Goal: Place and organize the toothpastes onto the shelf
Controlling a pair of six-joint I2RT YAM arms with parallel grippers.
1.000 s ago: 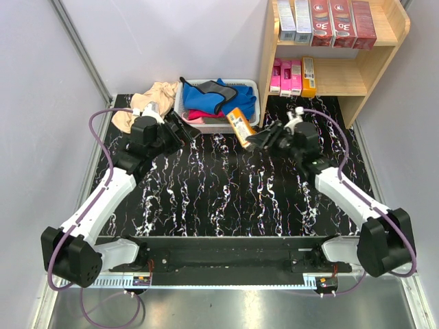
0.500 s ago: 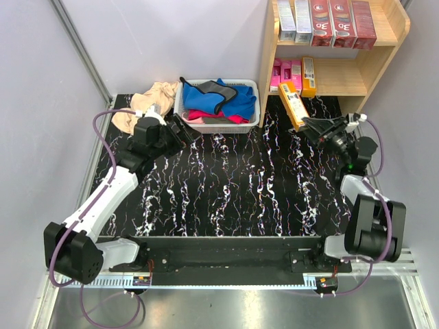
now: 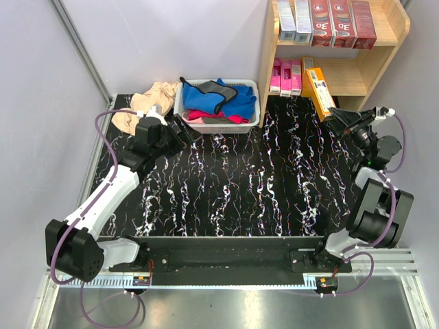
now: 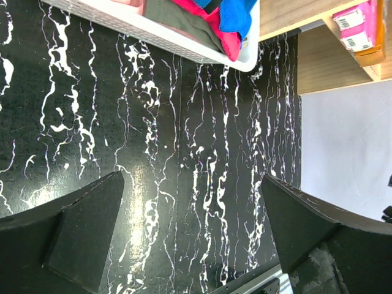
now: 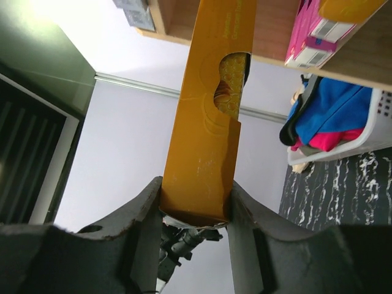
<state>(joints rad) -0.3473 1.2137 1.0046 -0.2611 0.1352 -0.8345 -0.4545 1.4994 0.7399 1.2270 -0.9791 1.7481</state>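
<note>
The orange-yellow box's far end [image 3: 315,74] slants toward the other orange box, not the lower level's open space [image 3: 343,77], so the robot's right gripper should next shift the box right and straighten it before setting it next to the other orange box.
My right gripper [image 3: 337,115] is shut on an orange-yellow toothpaste box [image 3: 320,92], held tilted with its far end at the lower tier of the wooden shelf [image 3: 353,82]. In the right wrist view the box [image 5: 208,122] stands clamped between my two fingers [image 5: 195,208]. The lower tier holds three pink boxes [image 3: 286,75] and another orange one [image 3: 308,64]. On the top tier stand two silver-grey boxes [image 3: 295,17] and three dark red ones [image 3: 341,20]. My left gripper [image 3: 182,129] hangs open over bare table [image 4: 193,233], nothing between its fingers.
A white basket [image 3: 184,103] of blue, pink and grey cloths sits at the back, left of the shelf, close to my left gripper. A beige cloth [image 3: 147,103] lies beside it. The basket's rim [image 4: 153,33] shows in the left wrist view. Grey walls close in on both sides.
My right arm has swung right and back, carrying the orange box from near the basket to the shelf's lower tier. The left arm has barely moved.
</note>
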